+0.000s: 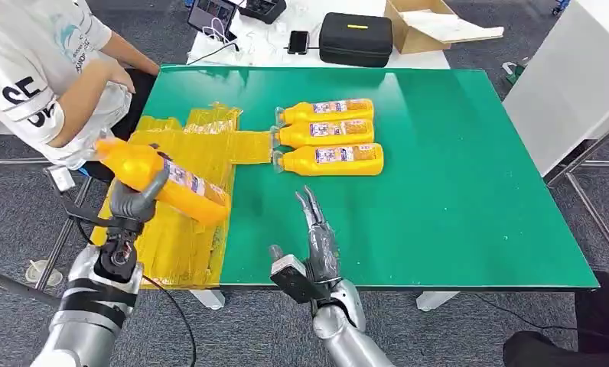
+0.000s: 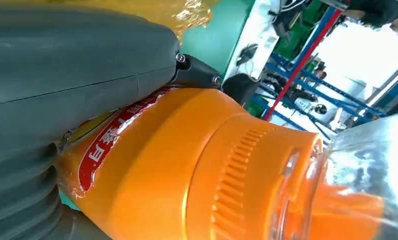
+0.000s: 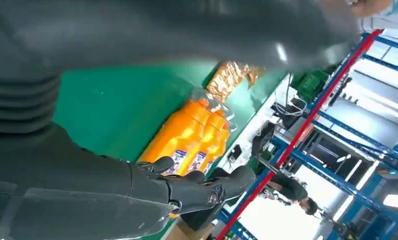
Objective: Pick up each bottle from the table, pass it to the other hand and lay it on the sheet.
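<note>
The orange bottle (image 1: 330,159) has a clear cover (image 1: 278,161) around its cap end. The cover will stay in place and come along when I lift the bottle.
My left hand (image 1: 135,200) grips an orange bottle (image 1: 164,180) with a red label, tilted above the yellow sheet (image 1: 180,229) at the table's left side. Up close in the left wrist view, the same bottle (image 2: 187,170) shows its ribbed orange cap beside my hand (image 2: 62,80). Three more orange bottles (image 1: 330,138) lie side by side on the green table (image 1: 454,168), caps toward the sheet; they appear too in the right wrist view as bottles (image 3: 192,142). My right hand (image 1: 318,241) hovers over the table's near edge, fingers straight and holding nothing, and its dark fingers (image 3: 197,187) are apart.
A person (image 1: 49,69) in a white shirt sits at the table's far left corner, arm near the sheet. A black case (image 1: 356,38), a cardboard box (image 1: 428,24) and a tablet lie on a white table behind. The green table's right half is bare.
</note>
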Controlling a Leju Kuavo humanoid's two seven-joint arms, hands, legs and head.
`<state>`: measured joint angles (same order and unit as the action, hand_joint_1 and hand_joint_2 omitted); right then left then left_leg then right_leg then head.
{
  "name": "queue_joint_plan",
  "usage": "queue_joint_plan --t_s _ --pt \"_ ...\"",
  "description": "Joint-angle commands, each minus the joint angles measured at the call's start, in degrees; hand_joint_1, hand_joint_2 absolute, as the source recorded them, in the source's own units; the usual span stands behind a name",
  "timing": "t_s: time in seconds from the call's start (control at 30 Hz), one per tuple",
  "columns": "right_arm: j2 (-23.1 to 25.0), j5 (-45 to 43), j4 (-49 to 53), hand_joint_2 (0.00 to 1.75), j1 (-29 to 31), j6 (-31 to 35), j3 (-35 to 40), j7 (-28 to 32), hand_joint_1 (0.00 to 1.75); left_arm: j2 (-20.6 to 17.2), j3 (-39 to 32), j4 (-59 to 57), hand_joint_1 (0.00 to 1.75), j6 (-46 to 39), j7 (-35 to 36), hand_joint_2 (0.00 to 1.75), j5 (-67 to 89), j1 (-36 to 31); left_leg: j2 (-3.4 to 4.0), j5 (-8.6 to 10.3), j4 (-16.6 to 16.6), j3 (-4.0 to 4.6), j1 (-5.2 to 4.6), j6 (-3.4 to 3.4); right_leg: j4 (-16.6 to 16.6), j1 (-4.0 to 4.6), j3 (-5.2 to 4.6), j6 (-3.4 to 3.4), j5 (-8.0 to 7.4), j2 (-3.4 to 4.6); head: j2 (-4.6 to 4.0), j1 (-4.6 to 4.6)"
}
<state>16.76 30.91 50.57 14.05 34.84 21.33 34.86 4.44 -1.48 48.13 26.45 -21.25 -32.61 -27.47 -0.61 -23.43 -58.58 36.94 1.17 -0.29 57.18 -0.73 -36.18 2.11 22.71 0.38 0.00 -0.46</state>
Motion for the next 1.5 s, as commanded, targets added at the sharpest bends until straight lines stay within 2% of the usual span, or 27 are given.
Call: queue_joint_plan --t_s 0.03,0.17,0.23,0.27,0.3,0.33,0.37,0.4,0.43,0.47,0.53,0.57,0.6,0.63,0.67,0.7,0.73,0.8,0.83,0.97,1.07,1.23,1.5 --pt "-1.52 -0.32 0.78 0.0 0.83 -0.24 -0.95 -0.22 0.0 -0.52 -2.86 -5.75 1.75 0.05 0.23 1.75 0.18 -4.0 0.04 -0.07 0.02 -0.23 0.0 0.07 -0.04 0.03 0.24 -0.06 0.07 -0.04 0.02 0.0" --pt "-1.59 -1.43 0.78 0.0 0.7 -0.59 -0.87 0.03 0.0 -1.12 -4.57 -6.06 1.75 -6.36 -1.28 1.75 2.75 -6.93 -0.01 -0.05 -0.01 -0.13 0.02 0.06 -0.01 0.05 0.17 -0.06 0.06 -0.11 0.0 0.0" --pt "-1.64 -3.45 4.19 0.0 -0.74 0.38 -0.8 2.24 0.0 -3.15 -2.35 -5.98 1.75 -17.13 -6.55 1.75 14.01 -9.75 -0.05 -0.06 -0.06 -0.12 0.04 0.05 0.04 0.07 0.17 -0.09 0.09 -0.16 0.0 0.02" --pt "-1.44 -5.66 7.31 0.0 -1.96 1.11 -1.26 4.07 0.0 -3.48 -2.19 -6.38 1.75 -21.33 -6.96 1.75 18.17 -10.97 -0.05 -0.01 -0.06 0.01 0.05 0.03 0.04 0.08 0.04 -0.07 0.04 -0.14 0.0 0.02" --pt "-2.01 -8.8 15.05 0.0 -4.17 3.35 -0.21 5.14 0.0 -4.94 1.48 -6.05 1.75 -29.44 -9.47 1.75 29.14 -12.13 -0.07 -0.05 -0.09 -0.06 0.07 0.04 0.05 0.1 0.13 -0.09 0.08 -0.17 0.0 0.02" --pt "-3.25 -12.49 21.23 0.0 -5.69 5.16 1.62 5.14 0.0 -5.09 2.52 -6.6 1.75 -34.79 -8.87 1.75 36.27 -13.2 -0.04 -0.01 -0.06 0.03 0.05 0.03 0.05 0.07 0.01 -0.07 0.04 -0.13 0.0 0.02" --pt "-3.34 -13.91 27.82 0.0 -7.35 5.16 1.11 5.14 0.0 -4.9 2.8 -6.5 1.75 -34.94 -8.0 1.75 39.9 -13.77 -0.15 -0.06 -0.16 0.05 0.06 0.04 0.15 0.09 0.03 -0.1 0.13 -0.27 0.02 0.02" --pt "-2.97 -14.11 32.73 0.0 -8.57 5.16 0.15 5.14 0.0 -5.83 7.5 -7.27 1.75 -43.72 -7.38 1.75 51.8 -14.85 -0.13 -0.01 -0.11 0.13 0.04 0.03 0.12 0.06 -0.08 -0.07 0.07 -0.22 0.0 0.02" --pt "-3.33 -14.97 34.98 0.0 -8.89 5.16 0.36 5.14 0.0 -5.26 7.34 -8.15 1.75 -42.37 -6.95 1.75 54.67 -15.62 -0.18 -0.11 -0.21 -0.01 0.06 0.07 0.2 0.1 0.09 -0.12 0.2 -0.32 0.0 0.02" --pt "-3.6 -15.01 36.36 0.0 -8.69 5.16 0.64 5.14 0.0 -6.34 11.87 -9.56 1.75 -48.12 -5.55 1.75 64.3 -16.52 -0.18 -0.17 -0.22 -0.12 0.05 0.09 0.22 0.1 0.21 -0.14 0.26 -0.35 0.0 0.0" --pt "-4.63 -16.45 35.41 0.0 -7.61 5.07 2.22 5.14 0.0 -6.07 13.19 -13.89 1.75 -46.6 -4.53 1.75 69.67 -18.68 -0.34 -0.18 -0.26 -0.08 0.04 0.11 0.25 0.1 0.23 -0.12 0.32 -0.5 0.0 0.0" --pt "-4.88 -16.38 33.85 0.0 -6.73 4.8 2.93 5.14 0.0 -6.82 17.73 -17.78 1.75 -49.0 -3.11 1.75 79.11 -20.26 -0.5 -0.07 -0.26 0.09 0.07 0.09 0.22 0.11 0.11 -0.07 0.25 -0.62 0.0 -0.02" --pt "-4.99 -16.69 33.12 0.0 -6.29 4.29 3.27 5.14 0.0 -6.91 19.03 -19.0 1.75 -47.78 -3.8 1.75 81.09 -20.75 -0.47 -0.06 -0.26 0.06 0.07 0.1 0.22 0.11 0.12 -0.07 0.24 -0.61 0.02 0.0" --pt "-5.53 -17.15 32.26 0.0 -5.53 4.17 4.44 5.14 0.0 -7.87 22.8 -21.12 1.75 -51.21 -2.88 1.75 89.25 -21.27 -0.54 -0.06 -0.28 -0.01 0.07 0.14 0.21 0.12 0.21 -0.08 0.27 -0.69 0.0 0.0" --pt "-5.75 -17.13 31.57 0.0 -5.08 4.27 5.11 5.14 0.0 -7.93 25.14 -23.39 1.75 -49.87 -2.0 1.75 92.89 -21.93 -0.33 0.05 -0.11 0.05 0.03 0.1 0.08 0.05 0.04 -0.03 0.1 -0.38 0.0 0.02" --pt "-5.86 -17.83 31.05 1.75 -4.76 4.08 5.55 5.14 0.0 -8.22 27.92 -24.7 1.75 -50.93 -0.95 1.75 97.34 -22.1 -0.31 0.05 -0.09 -0.02 0.02 0.14 0.04 0.05 0.12 -0.05 0.1 -0.36 0.0 0.09" --pt "-6.05 -18.06 30.95 1.75 -4.64 4.41 5.97 5.14 0.0 -8.04 28.63 -25.59 1.75 -50.88 -0.44 1.75 99.0 -22.22 -0.27 0.09 -0.01 0.06 0.01 0.16 -0.03 0.03 0.09 -0.02 0.02 -0.21 0.0 0.02" --pt "-6.11 -18.3 30.13 1.75 -4.39 4.15 6.43 5.14 0.0 -7.63 29.18 -26.69 1.75 -49.97 -0.33 1.75 100.54 -21.78 -0.15 -0.01 0.03 -0.31 -0.03 0.22 -0.09 0.0 0.43 -0.03 0.04 -0.16 0.0 -0.02" --pt "-6.07 -18.09 29.6 1.75 -4.35 4.06 6.56 5.14 0.0 -7.25 28.32 -26.94 1.75 -48.87 -0.91 1.75 99.68 -21.47 -0.12 0.06 0.02 -0.13 -0.11 0.17 -0.05 -0.07 0.18 0.03 -0.03 -0.09 0.0 0.02" --pt "-5.61 -18.07 28.57 1.75 -4.28 3.73 6.52 5.14 0.0 -7.21 27.27 -27.36 1.75 -45.09 -2.37 1.75 98.89 -20.26 0.21 0.0 0.01 -0.15 -0.08 0.15 -0.04 -0.02 0.15 0.01 -0.05 0.08 0.0 0.02" --pt "-5.59 -17.93 28.44 1.75 -4.3 3.51 6.47 5.14 0.0 -7.58 27.33 -27.58 1.75 -42.95 -3.08 1.75 98.94 -20.22 0.09 0.03 0.0 -0.09 -0.06 0.13 -0.02 -0.01 0.09 0.02 -0.03 -0.01 0.0 0.02" --pt "-4.95 -18.06 26.67 1.75 -4.13 1.5 6.03 5.14 0.0 -8.14 27.86 -29.35 1.75 -33.99 -3.69 1.75 99.42 -21.08 0.16 -0.02 -0.03 -0.16 0.01 0.18 -0.02 0.05 0.17 0.02 -0.01 0.05 0.02 0.0" --pt "-4.68 -17.75 25.54 1.75 -3.93 0.95 6.08 5.14 0.0 -8.26 26.63 -30.22 1.75 -30.85 -3.77 1.75 98.0 -21.19 0.11 0.02 -0.02 -0.08 -0.01 0.16 -0.01 0.02 0.11 0.02 -0.03 0.01 0.02 0.02"
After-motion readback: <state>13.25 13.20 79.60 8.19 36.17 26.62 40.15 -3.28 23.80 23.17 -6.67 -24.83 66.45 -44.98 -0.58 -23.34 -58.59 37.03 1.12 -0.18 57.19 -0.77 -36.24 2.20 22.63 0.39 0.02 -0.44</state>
